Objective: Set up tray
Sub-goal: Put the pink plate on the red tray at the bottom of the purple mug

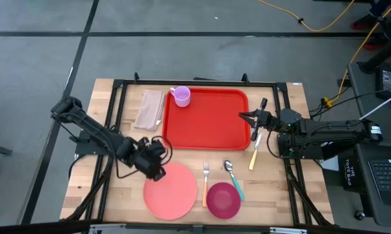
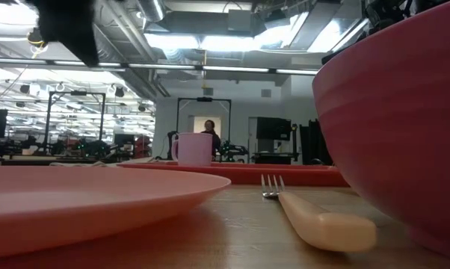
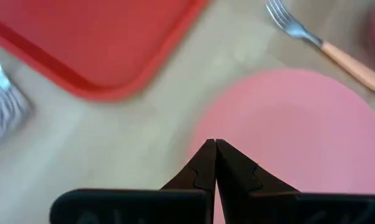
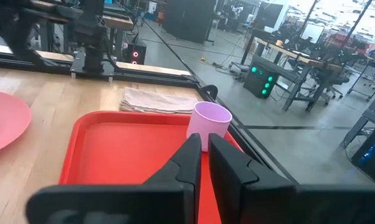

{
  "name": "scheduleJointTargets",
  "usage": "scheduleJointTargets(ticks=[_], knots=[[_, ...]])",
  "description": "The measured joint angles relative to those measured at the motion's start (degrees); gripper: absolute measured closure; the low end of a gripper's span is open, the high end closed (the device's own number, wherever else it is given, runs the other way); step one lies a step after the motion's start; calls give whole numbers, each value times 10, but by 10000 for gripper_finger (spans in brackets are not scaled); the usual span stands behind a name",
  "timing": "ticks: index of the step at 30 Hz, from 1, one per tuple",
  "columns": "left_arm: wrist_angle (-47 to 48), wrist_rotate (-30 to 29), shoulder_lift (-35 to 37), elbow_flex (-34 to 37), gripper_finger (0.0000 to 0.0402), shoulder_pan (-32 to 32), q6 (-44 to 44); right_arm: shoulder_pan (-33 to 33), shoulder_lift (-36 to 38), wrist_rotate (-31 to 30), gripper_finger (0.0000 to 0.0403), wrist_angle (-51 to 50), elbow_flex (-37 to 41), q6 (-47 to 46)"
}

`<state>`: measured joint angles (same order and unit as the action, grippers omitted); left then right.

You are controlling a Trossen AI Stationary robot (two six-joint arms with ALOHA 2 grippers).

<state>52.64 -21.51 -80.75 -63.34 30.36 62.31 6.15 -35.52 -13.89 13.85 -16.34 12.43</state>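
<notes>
I can see that the pink plate's rim (image 1: 145, 186) is clear of the red tray, so I keep moving my left gripper toward that rim (image 1: 145, 195) and opening it until its fingers are on either side of the rim.
The red tray (image 1: 205, 120) lies flat in the middle of the table, also in the left wrist view (image 3: 106, 37) and the right wrist view (image 4: 125, 155). A purple cup (image 1: 181, 96) stands upright at its far left corner. My left gripper (image 1: 158, 170) hangs shut and holds nothing, above the far left edge of the round pink plate (image 3: 299, 124) that lies near the front edge. My right gripper (image 4: 205, 140) hovers over the tray's right rim, pointing level toward the table's left, its fingers close together with nothing between them.
A folded napkin (image 1: 149, 109) lies left of the tray. A fork (image 1: 206, 184), a spoon (image 1: 233, 179) and a magenta bowl (image 1: 223, 199) sit near the front edge, right of the plate. A knife (image 1: 254, 156) lies off the tray's near right corner.
</notes>
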Motion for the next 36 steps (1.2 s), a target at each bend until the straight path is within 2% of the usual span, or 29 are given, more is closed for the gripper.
scheduleJointTargets(ticks=[4,9,14,19,25,33,36], knots=[[24,21,-15,-39,400,49,75,0,0,0,366,0,0,-1],[38,20,-16,-40,398,104,209,0,0,15,366,-7,0,-2],[52,17,-29,-39,390,130,315,0,0,20,366,-14,0,-3],[85,61,-55,-39,371,130,362,0,0,20,366,-14,0,-8],[128,123,-79,-39,328,130,433,0,0,20,366,-15,0,-34],[119,94,-82,-29,260,140,459,0,0,21,366,-15,0,-34],[117,101,-82,-8,240,146,471,0,0,21,366,-15,0,-34]])
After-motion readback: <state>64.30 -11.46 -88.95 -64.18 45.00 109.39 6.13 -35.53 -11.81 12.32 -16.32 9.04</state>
